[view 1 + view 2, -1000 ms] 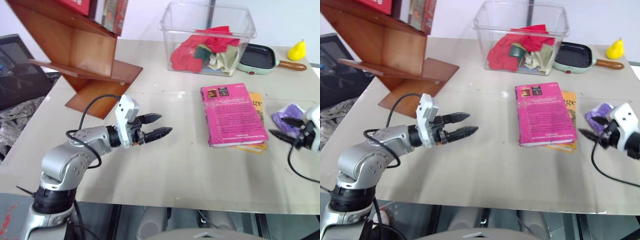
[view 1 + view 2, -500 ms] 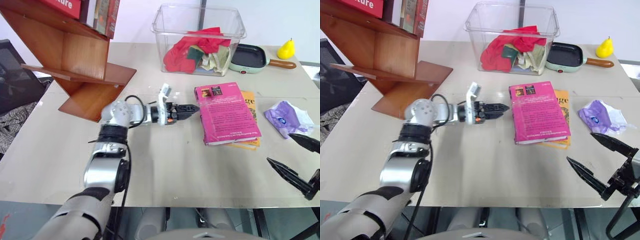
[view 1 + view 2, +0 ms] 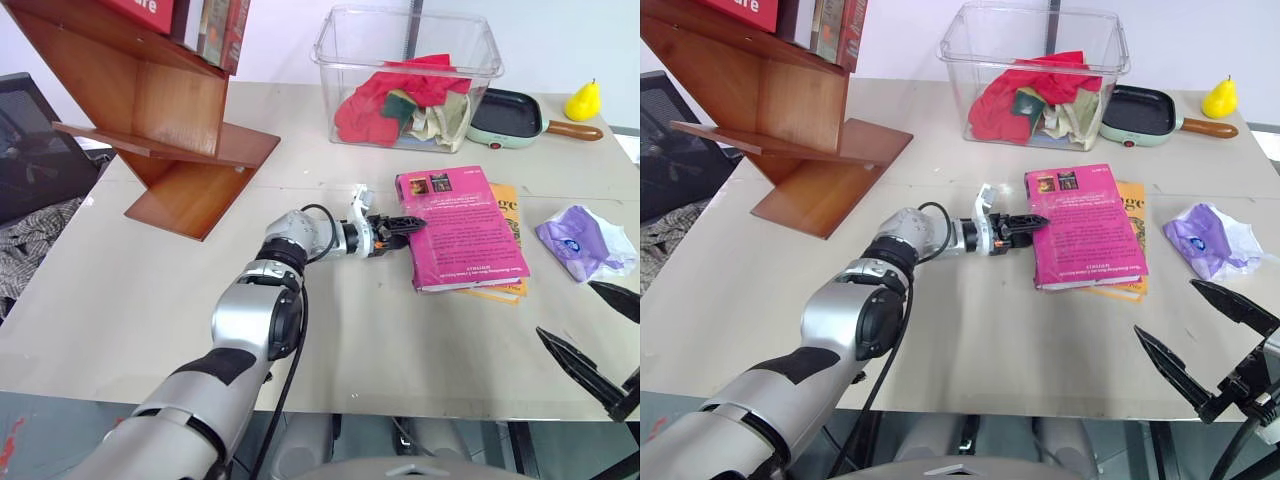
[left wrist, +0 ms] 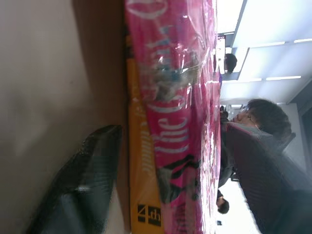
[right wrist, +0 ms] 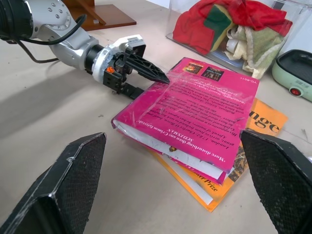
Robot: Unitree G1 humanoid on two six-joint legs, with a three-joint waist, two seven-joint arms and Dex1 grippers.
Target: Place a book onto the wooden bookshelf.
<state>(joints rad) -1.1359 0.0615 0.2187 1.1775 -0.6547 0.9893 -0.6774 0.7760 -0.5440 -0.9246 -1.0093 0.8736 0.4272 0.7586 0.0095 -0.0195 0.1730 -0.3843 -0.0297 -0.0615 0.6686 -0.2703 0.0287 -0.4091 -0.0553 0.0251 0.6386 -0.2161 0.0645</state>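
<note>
I can see the orange book [image 3: 508, 209], and its edge pokes out crooked [image 3: 500, 292] from under the pink cover. The orange book should stay behind when I lift the pink book by its spine.
The book [image 3: 462, 228], thick with a magenta-pink cover, lies flat right of the table's middle on a thinner orange book [image 3: 514, 212]. My left gripper [image 3: 418, 224] reaches level from the left to the book's spine edge. Its jaws are open and straddle that edge: one finger [image 5: 148, 71] lies over the cover, the other [image 5: 127, 90] low beside the spine. The left wrist view shows the pink spine [image 4: 170, 122] between both fingers. The wooden bookshelf [image 3: 170, 110] stands at the far left. My right gripper [image 3: 1165, 308] hangs open near the table's front right, apart from the book.
A clear plastic bin [image 3: 345, 55] of cloths stands at the back, with a small green pan [image 3: 510, 113] and a yellow pear [image 3: 585, 100] to its right. A purple-white wrapper [image 3: 585, 245] lies right of the books. A person [image 4: 256, 114] shows beyond the book.
My left gripper has travelled right across the table, rolled, and reached the book's spine edge, its jaws narrowing. My right gripper drew back from beside the wrapper to the front right.
</note>
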